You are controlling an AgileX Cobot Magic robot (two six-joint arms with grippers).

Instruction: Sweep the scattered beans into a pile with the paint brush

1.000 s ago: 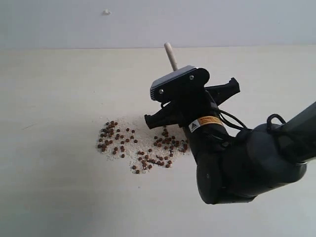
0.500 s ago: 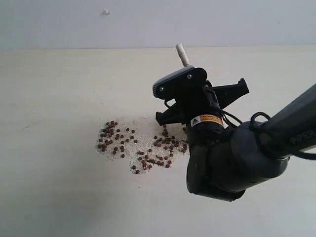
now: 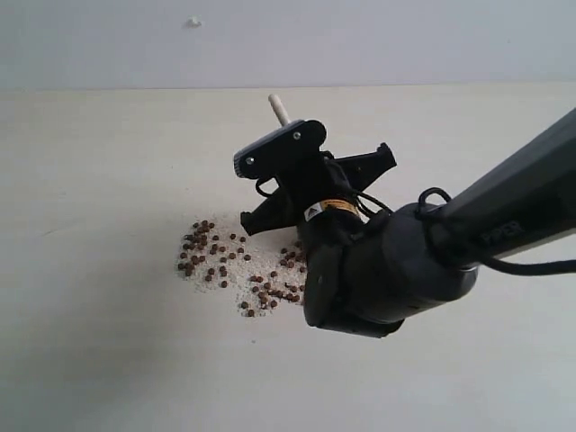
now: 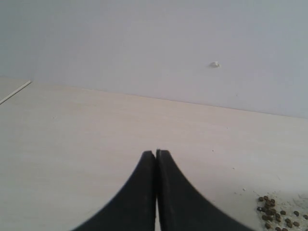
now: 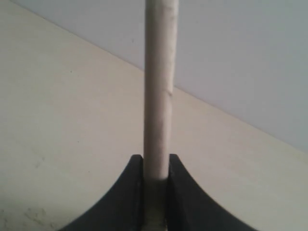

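Note:
I should lift the paint brush clear with my right gripper, because loose beans (image 3: pixel 197 245) spread along the bean patch's edge opposite my right arm. I should then swing the paint brush toward that edge.
The beans (image 3: pixel 225 261) lie scattered with whitish grains on the pale table (image 3: pixel 90 180), left of my right arm (image 3: pixel 387 279). In the left wrist view the beans (image 4: pixel 275 215) show at one corner. My right gripper (image 5: pixel 156 159) is shut on the paint brush (image 5: pixel 160 86), gripping its light wooden handle. The handle's end (image 3: pixel 278 107) sticks up above the wrist in the exterior view. Bristles and ferrule are hidden behind the arm. My left gripper (image 4: pixel 156 153) is shut and holds nothing, well away from the beans.
A pale wall (image 3: pixel 360 40) rises behind the table, with a small white speck (image 3: pixel 193 21) on it. The right arm's bulk covers the right part of the bean patch.
My right gripper has swung left with the brush, after drifting slightly right. The arm now covers the beans on the right side of the patch. The left gripper stays shut.

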